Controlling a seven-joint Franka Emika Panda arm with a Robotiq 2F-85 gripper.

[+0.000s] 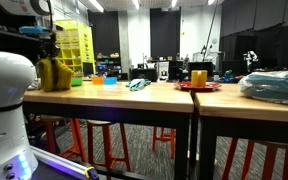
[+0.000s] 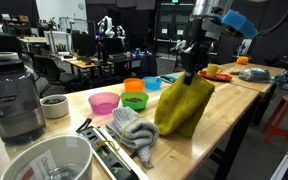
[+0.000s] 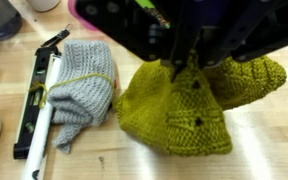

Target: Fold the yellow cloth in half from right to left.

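Observation:
Next, my gripper moves the held end toward the green bowl (image 2: 135, 101) and lowers it to lay the cloth down folded over itself, because the yellow cloth (image 2: 176, 120) still hangs from my fingers.
The yellow cloth (image 2: 184, 105) is a knitted olive-yellow piece. It hangs from my gripper (image 2: 192, 72), with its lower part resting on the wooden table (image 2: 234, 110). In the wrist view the cloth (image 3: 189, 115) drapes down from between the fingers of the gripper (image 3: 189, 62), which is shut on its upper edge. In an exterior view the cloth (image 1: 54, 73) hangs as a small yellow bundle at the table's left end, under the gripper (image 1: 50, 48).
A grey knitted cloth (image 2: 134, 128) and a black level tool (image 3: 39, 95) lie beside the yellow cloth. Pink (image 2: 104, 102), green (image 2: 135, 101) and orange (image 2: 133, 86) bowls stand behind. A water bottle and a white bowl (image 2: 46, 160) are near. A red plate with a cup (image 1: 198, 82) stands farther along.

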